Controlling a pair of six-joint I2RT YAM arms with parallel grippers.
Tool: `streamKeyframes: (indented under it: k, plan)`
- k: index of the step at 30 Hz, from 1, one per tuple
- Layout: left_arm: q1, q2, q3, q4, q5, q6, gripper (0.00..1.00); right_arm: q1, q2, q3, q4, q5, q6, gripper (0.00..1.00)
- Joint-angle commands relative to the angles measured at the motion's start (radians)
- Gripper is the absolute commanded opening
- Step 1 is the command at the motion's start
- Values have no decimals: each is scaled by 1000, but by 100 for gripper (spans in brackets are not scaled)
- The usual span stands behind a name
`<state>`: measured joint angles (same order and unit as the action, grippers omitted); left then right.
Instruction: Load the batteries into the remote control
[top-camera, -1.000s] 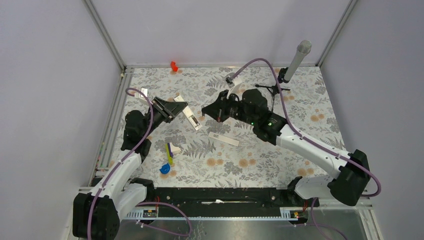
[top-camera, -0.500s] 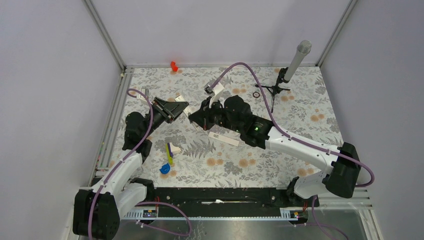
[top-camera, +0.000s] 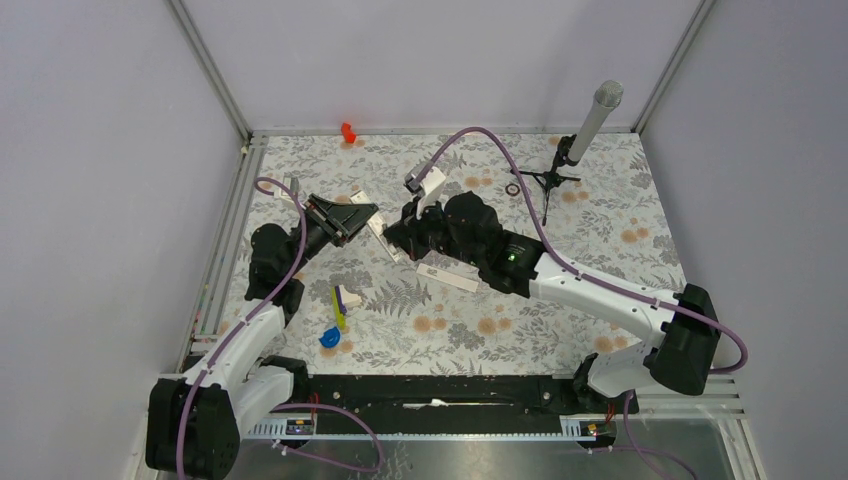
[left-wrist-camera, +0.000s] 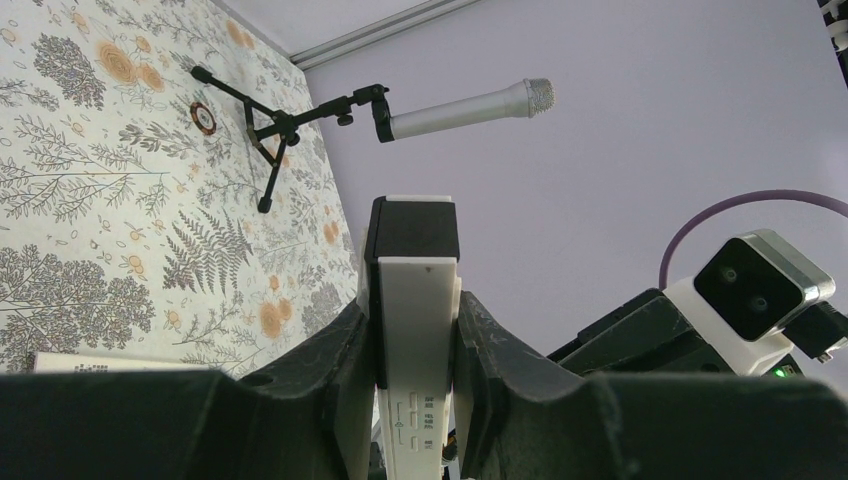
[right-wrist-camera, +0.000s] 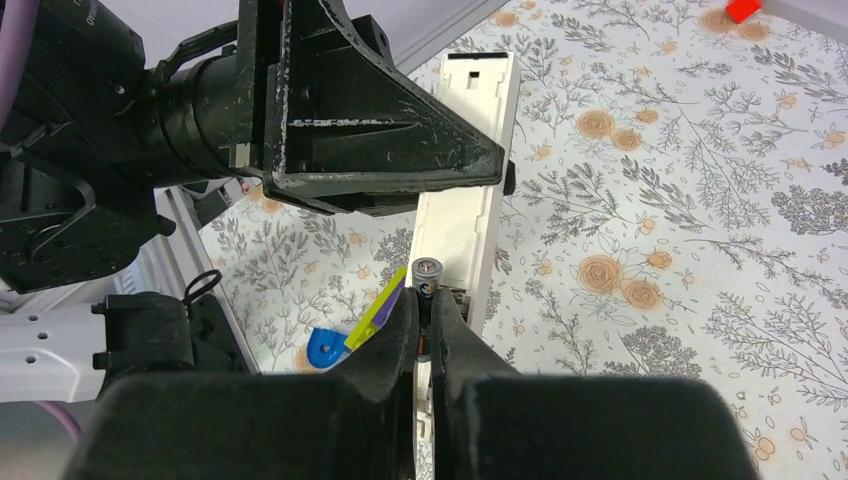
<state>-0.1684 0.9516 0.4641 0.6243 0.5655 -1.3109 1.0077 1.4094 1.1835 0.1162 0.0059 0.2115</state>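
Note:
The battery's metal end is poking out of the remote control's open back, so next my right gripper lets go of the battery and pushes it flat into the slot.
My left gripper is shut on the remote control, a slim white bar with a dark end, and holds it above the table. In the left wrist view the remote stands clamped between the fingers. My right gripper is shut on one battery, a small dark cylinder with a metal end. It holds the battery right at the remote's open back. The second battery is not in view.
A flat white strip lies on the floral mat below the right gripper. A yellow-white-blue toy cluster is at front left. A microphone on a stand, a black ring and a red piece are at the back.
My right arm has moved a little left and down with the battery, to the remote. The left gripper has held the remote still.

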Motion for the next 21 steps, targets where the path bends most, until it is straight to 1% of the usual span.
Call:
streamKeyframes:
  k: [1,2,8,13,17,21]
  plan:
    - [4,1,11,92,18,-13,0,9,11,54,-28,-3,-53,3]
    - [5,2,11,92,19,-14,0,9,13,55,-34,-27,-57,3]
    - [3,3,13,95,21,-18,0,11,21,60,-66,-59,-65,3]
    - [4,3,13,97,24,-21,0,12,26,62,-80,-46,-67,4]
    - [4,3,17,96,25,-19,0,12,32,78,-109,-43,-74,6]
    - [4,3,17,92,27,-13,0,13,40,104,-188,-58,-90,10]
